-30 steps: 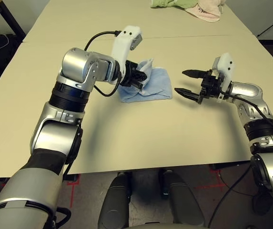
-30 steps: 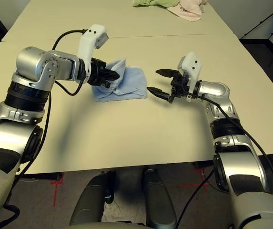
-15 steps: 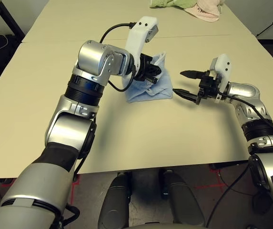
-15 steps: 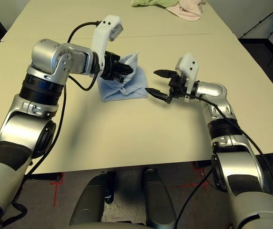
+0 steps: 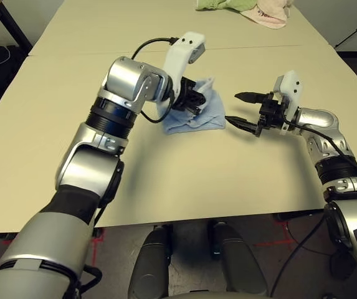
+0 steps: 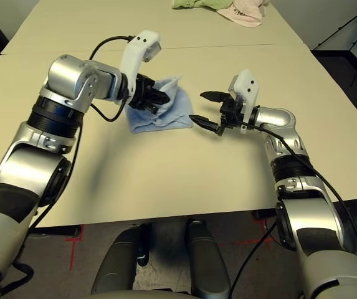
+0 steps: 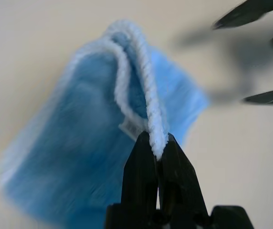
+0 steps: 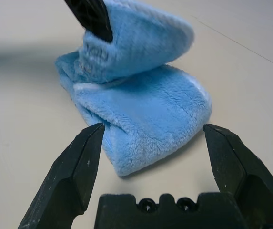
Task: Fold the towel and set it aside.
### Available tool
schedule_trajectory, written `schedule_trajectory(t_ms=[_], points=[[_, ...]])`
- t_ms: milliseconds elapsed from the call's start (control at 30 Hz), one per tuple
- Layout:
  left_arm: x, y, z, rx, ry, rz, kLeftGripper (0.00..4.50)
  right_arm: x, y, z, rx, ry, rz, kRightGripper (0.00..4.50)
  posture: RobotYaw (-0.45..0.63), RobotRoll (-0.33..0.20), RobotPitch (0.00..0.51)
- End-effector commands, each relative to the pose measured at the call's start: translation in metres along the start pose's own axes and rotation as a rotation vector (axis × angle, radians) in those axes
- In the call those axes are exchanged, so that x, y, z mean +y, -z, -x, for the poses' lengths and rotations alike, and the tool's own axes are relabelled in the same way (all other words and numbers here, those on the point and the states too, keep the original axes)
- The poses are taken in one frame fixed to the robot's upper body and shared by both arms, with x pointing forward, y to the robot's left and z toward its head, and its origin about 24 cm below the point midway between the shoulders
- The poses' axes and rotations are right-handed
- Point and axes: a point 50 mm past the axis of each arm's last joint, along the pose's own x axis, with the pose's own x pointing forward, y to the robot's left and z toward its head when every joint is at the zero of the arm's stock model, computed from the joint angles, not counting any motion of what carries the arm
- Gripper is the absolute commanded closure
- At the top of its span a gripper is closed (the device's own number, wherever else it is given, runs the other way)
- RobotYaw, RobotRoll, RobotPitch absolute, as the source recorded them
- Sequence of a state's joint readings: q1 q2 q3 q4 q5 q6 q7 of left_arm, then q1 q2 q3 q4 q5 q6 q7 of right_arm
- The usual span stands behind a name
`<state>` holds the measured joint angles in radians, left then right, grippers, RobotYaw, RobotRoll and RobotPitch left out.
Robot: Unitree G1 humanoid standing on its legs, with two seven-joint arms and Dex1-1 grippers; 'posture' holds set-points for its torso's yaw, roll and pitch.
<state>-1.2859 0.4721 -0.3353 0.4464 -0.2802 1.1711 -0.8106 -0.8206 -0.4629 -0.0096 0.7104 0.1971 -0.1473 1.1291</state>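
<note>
My left gripper should bring the white stitched edge point(image 5: 207, 85), which is folded back over the towel, to the end point(image 5: 218, 113) beside my right gripper and lay it down flat.
The towel point(image 5: 198, 112) is a light blue terry cloth, partly folded on the table's middle. My left gripper point(image 5: 194, 101) is shut on its white stitched edge point(image 7: 148, 102) and holds that edge lifted over the rest of the cloth. Just right of the towel, my right gripper point(image 5: 243, 108) hovers open, its fingertips pointing at the cloth's rounded fold point(image 8: 165, 124) with nothing between them. In the left wrist view the right gripper's fingers point(image 7: 265, 96) show beyond the towel.
A green cloth point(image 5: 218, 4) and a pink cloth point(image 5: 266, 14) lie bunched at the table's far edge. A seam point(image 5: 72, 52) crosses the table behind the towel. The table's front edge point(image 5: 197, 218) runs below both arms.
My left gripper carried the towel's edge to the right over the cloth. The right gripper edged slightly closer to the towel and stayed open.
</note>
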Motion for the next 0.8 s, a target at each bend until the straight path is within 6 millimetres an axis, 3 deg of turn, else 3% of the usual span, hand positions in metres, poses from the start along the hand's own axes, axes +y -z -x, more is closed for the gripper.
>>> schedule_trajectory(t_ms=[33,200,467,800], points=[[-0.007,-0.007,0.008,0.011,0.024,-0.045,4.47,0.002,0.002,-0.001,0.006,-0.013,0.002,0.0,0.07,0.0,0.171],[-0.012,-0.013,0.024,0.006,0.027,-0.046,4.47,0.002,0.001,-0.003,0.002,-0.014,0.001,0.0,0.07,0.0,0.172],[-0.021,-0.029,0.03,-0.053,0.038,-0.027,4.47,0.003,0.002,-0.002,0.003,-0.016,0.0,0.0,0.07,0.0,0.171],[-0.03,-0.032,-0.003,-0.083,0.051,0.02,4.47,0.002,0.002,-0.001,0.004,-0.017,0.001,0.0,0.06,0.0,0.166]])
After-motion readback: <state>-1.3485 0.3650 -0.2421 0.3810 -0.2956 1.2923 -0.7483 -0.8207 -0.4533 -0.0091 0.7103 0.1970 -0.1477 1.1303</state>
